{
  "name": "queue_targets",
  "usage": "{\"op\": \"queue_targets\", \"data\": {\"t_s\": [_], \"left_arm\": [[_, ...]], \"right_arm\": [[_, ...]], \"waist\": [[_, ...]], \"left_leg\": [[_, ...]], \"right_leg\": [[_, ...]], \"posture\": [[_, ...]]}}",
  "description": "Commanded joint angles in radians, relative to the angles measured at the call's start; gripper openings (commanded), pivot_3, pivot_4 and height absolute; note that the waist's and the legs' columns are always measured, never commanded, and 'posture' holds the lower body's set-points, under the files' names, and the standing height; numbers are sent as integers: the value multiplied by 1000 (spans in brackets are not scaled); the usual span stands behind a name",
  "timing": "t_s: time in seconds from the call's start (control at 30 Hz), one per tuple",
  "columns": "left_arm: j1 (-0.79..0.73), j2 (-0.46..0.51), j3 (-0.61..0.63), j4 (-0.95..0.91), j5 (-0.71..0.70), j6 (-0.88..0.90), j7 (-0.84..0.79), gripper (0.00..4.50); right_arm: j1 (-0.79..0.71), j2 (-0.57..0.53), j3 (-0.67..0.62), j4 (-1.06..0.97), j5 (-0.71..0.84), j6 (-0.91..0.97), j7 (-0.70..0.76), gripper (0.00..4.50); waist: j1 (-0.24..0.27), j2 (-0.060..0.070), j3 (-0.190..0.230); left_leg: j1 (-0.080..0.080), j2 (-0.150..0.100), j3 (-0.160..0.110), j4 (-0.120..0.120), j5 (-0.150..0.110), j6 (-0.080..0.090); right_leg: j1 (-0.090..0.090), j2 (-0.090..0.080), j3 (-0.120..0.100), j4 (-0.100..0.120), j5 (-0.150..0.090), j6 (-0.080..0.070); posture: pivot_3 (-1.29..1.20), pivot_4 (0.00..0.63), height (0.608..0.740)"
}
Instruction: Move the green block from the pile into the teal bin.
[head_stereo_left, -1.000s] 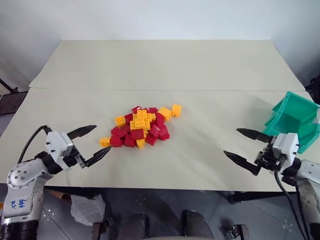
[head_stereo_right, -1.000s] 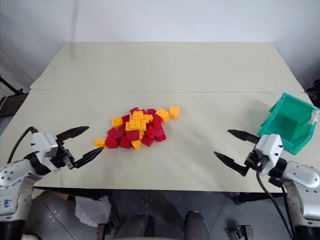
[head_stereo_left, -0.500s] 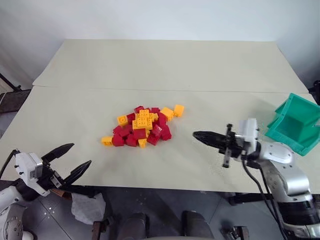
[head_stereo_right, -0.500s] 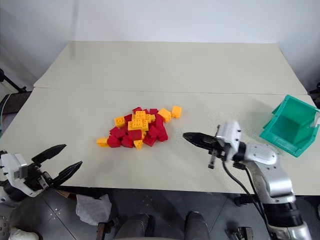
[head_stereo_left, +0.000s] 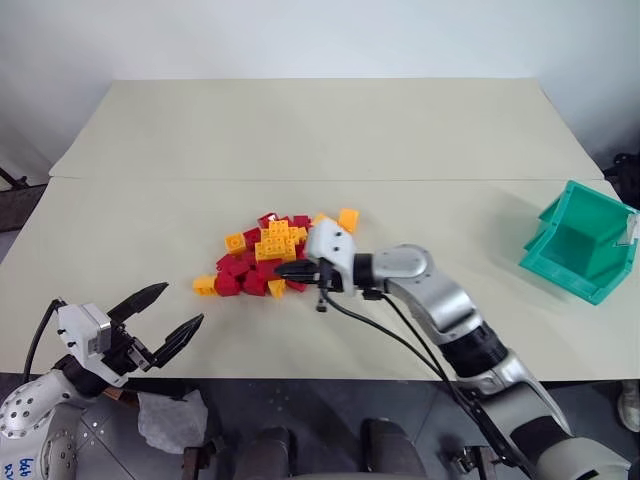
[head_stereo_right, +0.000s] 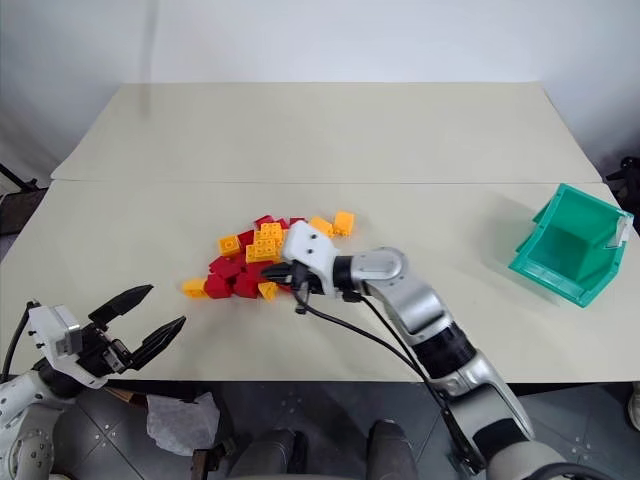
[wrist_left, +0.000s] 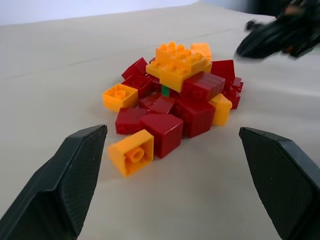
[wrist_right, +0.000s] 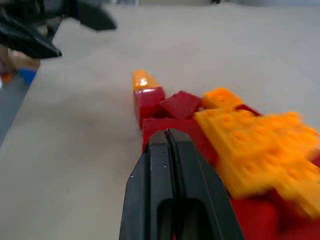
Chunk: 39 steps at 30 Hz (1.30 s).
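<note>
My right gripper is closed. Only a sliver of the green block (wrist_left: 165, 90) shows under the yellow plate (head_stereo_left: 275, 242), which I'll therefore sweep toward the pile's far side before gripping.
The pile (head_stereo_left: 268, 256) of red and yellow-orange bricks lies mid-table. A sliver of the green block (wrist_left: 165, 90) peeks out under a yellow plate in the middle of the heap. My right gripper (head_stereo_left: 286, 268) is shut with nothing between its fingers, and its tips rest at the pile's near edge against red bricks (wrist_right: 165, 127). My left gripper (head_stereo_left: 180, 305) hangs open at the table's front left edge, a short way from the pile and pointing at it. The teal bin (head_stereo_left: 585, 240) stands at the far right with nothing showing in it.
A single yellow brick (head_stereo_left: 204, 286) lies at the pile's left end, nearest my left gripper. Another yellow brick (head_stereo_left: 348, 219) sits at the pile's far right corner. The beige table (head_stereo_left: 320, 130) has a seam across it behind the pile.
My right gripper shut and swept left across the table from beside the teal bin to the pile. My left gripper drew back toward the front edge and stayed open.
</note>
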Motion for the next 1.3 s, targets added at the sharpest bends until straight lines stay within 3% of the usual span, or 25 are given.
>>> {"op": "queue_targets", "data": {"t_s": [0.03,0.3,0.57,0.87,1.1,1.3], "left_arm": [[11,-6,11,-28,6,-25,10,4500],[12,-25,-2,-45,14,-42,39,4500],[-14,-19,-14,-29,17,-41,41,4500],[-58,-7,-29,-1,20,-33,34,4500],[-65,-1,-33,3,18,-30,35,4500],[-56,-5,-31,-6,19,-31,39,4500]], "right_arm": [[-78,54,4,86,-53,-31,-34,24],[-231,113,-62,446,-182,-170,-202,24],[-332,114,-137,676,-208,-364,-225,24],[-141,107,-67,366,-197,-291,-4,24],[-40,68,-21,169,-204,-171,58,24],[-41,35,-67,101,-160,-133,81,24]], "waist": [[-1,0,0],[-3,-1,0],[-22,-1,-1],[-32,-1,-1],[-23,-1,-1],[-23,-1,-1]], "left_leg": [[-1,0,0,0,0,0],[-2,-1,1,0,0,0],[-2,-3,3,-1,0,0],[-2,1,3,-2,0,-1],[-3,1,3,0,0,-1],[-3,1,3,0,0,-1]], "right_leg": [[-2,0,0,0,0,0],[-5,-1,-1,5,0,0],[-6,-1,-2,5,0,-1],[-7,-1,-5,5,0,-1],[-6,-1,-5,5,0,-1],[-6,-1,-5,5,0,-1]], "posture": [[0,150,740],[0,150,740],[0,150,740],[0,150,740],[0,150,740],[0,150,740]]}}
